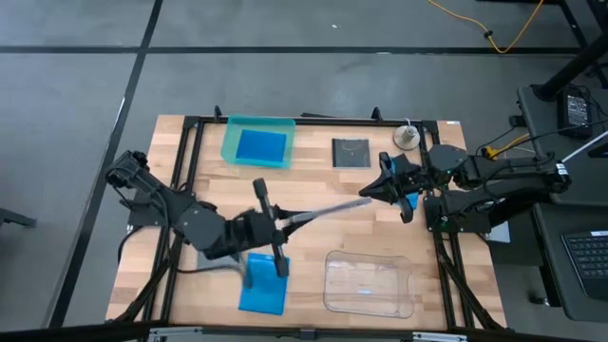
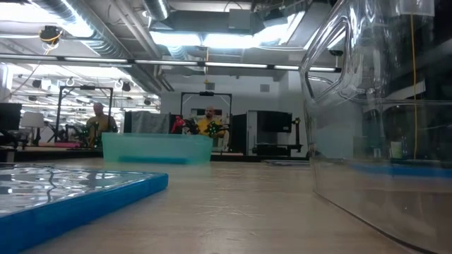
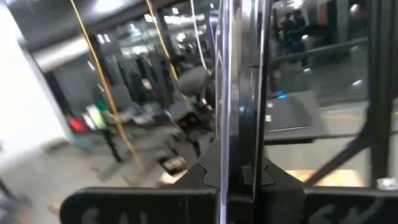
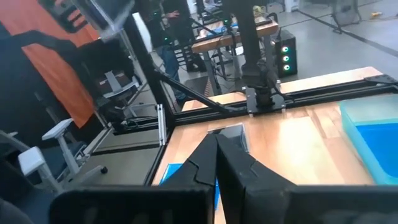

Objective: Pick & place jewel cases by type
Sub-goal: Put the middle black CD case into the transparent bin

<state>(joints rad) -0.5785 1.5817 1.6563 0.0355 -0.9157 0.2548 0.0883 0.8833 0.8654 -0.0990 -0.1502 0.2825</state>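
Observation:
The dark clear case [image 1: 328, 211] is standing on its edge in my left gripper, so next I pull back and turn the case before my right gripper reaches its loose end [image 1: 363, 201].
My left gripper [image 1: 290, 221] is shut on a dark grey, clear jewel case [image 1: 328, 210], held high over the table's middle. From above only the case's thin edge shows, and its free end reaches toward my right gripper [image 1: 369, 197]. That gripper is shut with nothing between its fingers [image 4: 216, 146]; I cannot tell whether it touches the case. A blue case [image 1: 261, 290] lies flat near the front edge. Another blue case [image 1: 258, 145] lies in the teal tray [image 1: 231, 142]. A dark square case [image 1: 350, 152] lies flat at the far side. A third blue case [image 1: 409, 201] shows under my right gripper. My left gripper pinches the dark clear case between its two fingers at the end nearest the left arm [image 3: 239, 155]. The fingers point level toward the table's right. The case stands on edge, lifted clear of the table, and sticks straight out beyond the fingers.
A large clear plastic tray [image 1: 370, 282] stands at the front right and fills the right of the low view [image 2: 374, 141]. A small white round object [image 1: 407, 136] sits at the far right. Black frame rails [image 1: 190, 190] run along the table's edges.

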